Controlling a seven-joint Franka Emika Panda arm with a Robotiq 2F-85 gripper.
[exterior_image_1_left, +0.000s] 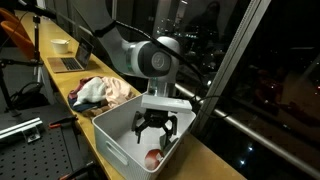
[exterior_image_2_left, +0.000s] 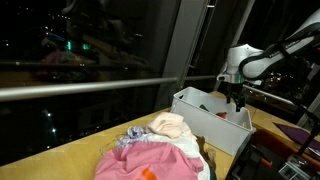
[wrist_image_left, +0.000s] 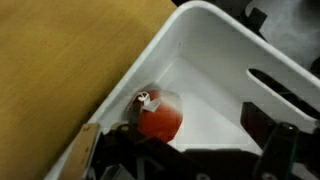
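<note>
My gripper needs to have its fingers on both sides of the red item before it closes. The item lies off toward one finger, close to the bin's side, so my gripper should first move toward that side.
My gripper hangs open over a white plastic bin on the wooden counter, its fingers spread and nothing between them. A red and pale rounded object lies at the bottom of the bin, just below the fingertips. In the wrist view the red object sits in a corner of the bin, with a small white tag on it, and my gripper frames it with dark fingers. The gripper also shows over the bin in both exterior views.
A pile of clothes in pink, white and cream lies on the counter beside the bin; the clothes pile fills the near foreground. A laptop and a bowl stand further along. A window with a railing borders the counter.
</note>
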